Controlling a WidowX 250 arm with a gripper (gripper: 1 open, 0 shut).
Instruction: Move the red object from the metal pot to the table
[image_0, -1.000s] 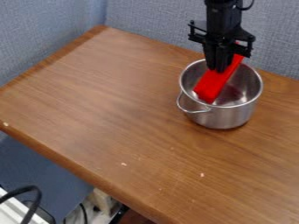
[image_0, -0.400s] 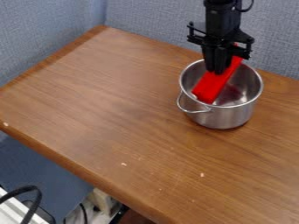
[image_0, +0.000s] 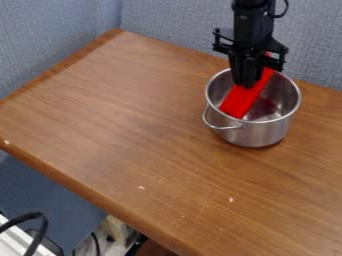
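Next, my gripper opens, reaches deeper and grips lower (image_0: 241, 100) before lifting, because it holds the slanting red object in the pot high on its upper part (image_0: 271, 62).
The shiny metal pot (image_0: 254, 122) stands on the brown wooden table (image_0: 120, 120) near its right back part. A bright red object (image_0: 247, 94) leans slanted inside the pot, its upper end at the far rim. My black gripper (image_0: 249, 77) points straight down into the pot and is shut on the red object's upper part. The fingertips are partly hidden against the red piece.
A blue-grey wall rises behind the table. The table's rounded front edge runs diagonally from lower left to the bottom right, with floor and cables (image_0: 27, 235) below it. Bare wood stretches left and in front of the pot.
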